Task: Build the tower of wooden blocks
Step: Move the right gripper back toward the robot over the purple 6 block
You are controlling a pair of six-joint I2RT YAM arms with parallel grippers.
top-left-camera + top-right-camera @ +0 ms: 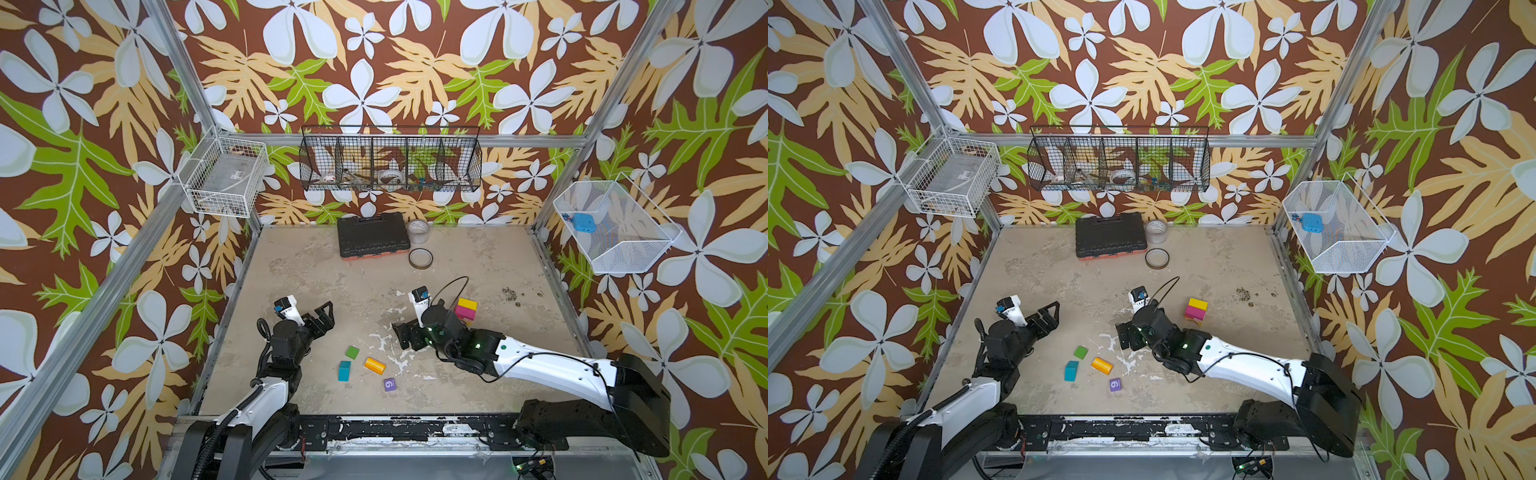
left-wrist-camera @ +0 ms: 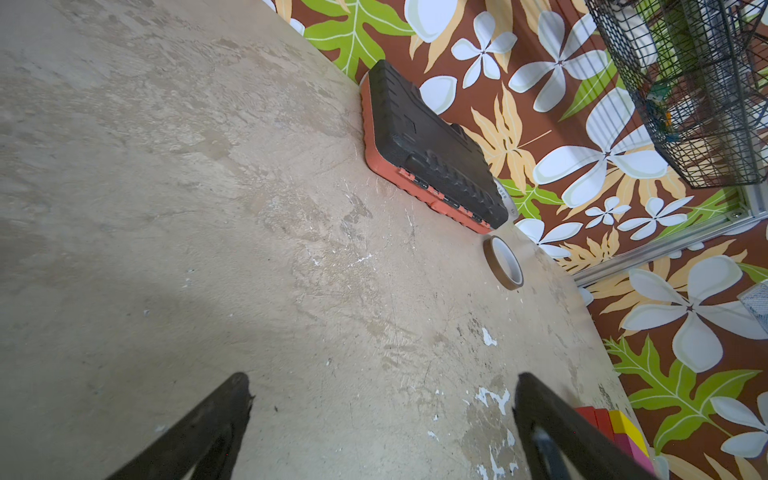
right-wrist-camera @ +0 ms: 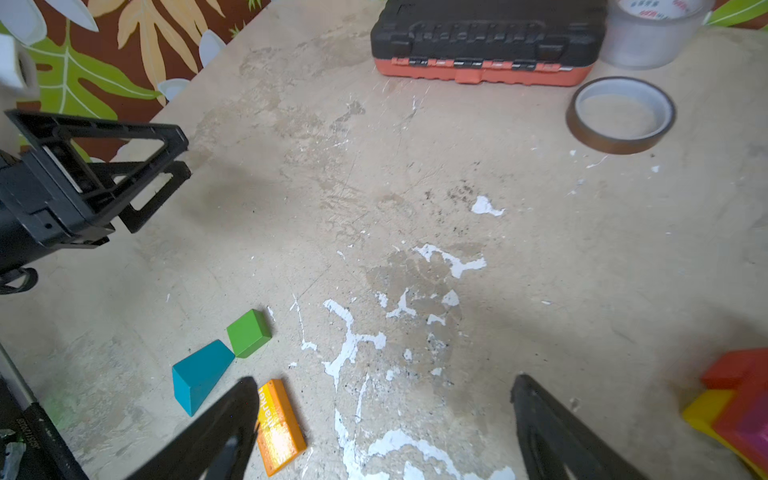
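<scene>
The purple cube (image 1: 389, 385) lies nearer to my edge of the table than my open right gripper, so the gripper should next move back toward that edge until it is over the cube.
The tower (image 1: 466, 309) (image 1: 1196, 310) stands at mid right, yellow on top of magenta, with red and pink partly showing; its edge also shows in the wrist views (image 2: 615, 428) (image 3: 735, 399). Loose wood blocks lie near the front: green (image 1: 352, 352) (image 3: 248, 333), teal (image 1: 344, 370) (image 3: 199, 374), orange (image 1: 375, 365) (image 3: 279, 424) and a purple cube (image 1: 390, 384) with a white digit. My right gripper (image 1: 402, 337) (image 3: 384, 380) hangs open over bare table, left of the tower and just right of the orange block. Over bare table at the left, my left gripper (image 1: 327, 318) (image 2: 382, 378) is open and holds nothing.
A black tool case (image 1: 371, 235) lies at the back edge, with a clear tape roll (image 1: 417, 231) and a brown tape ring (image 1: 420, 258) beside it. Wire baskets hang on the left, back and right walls. Metal frame posts bound the table.
</scene>
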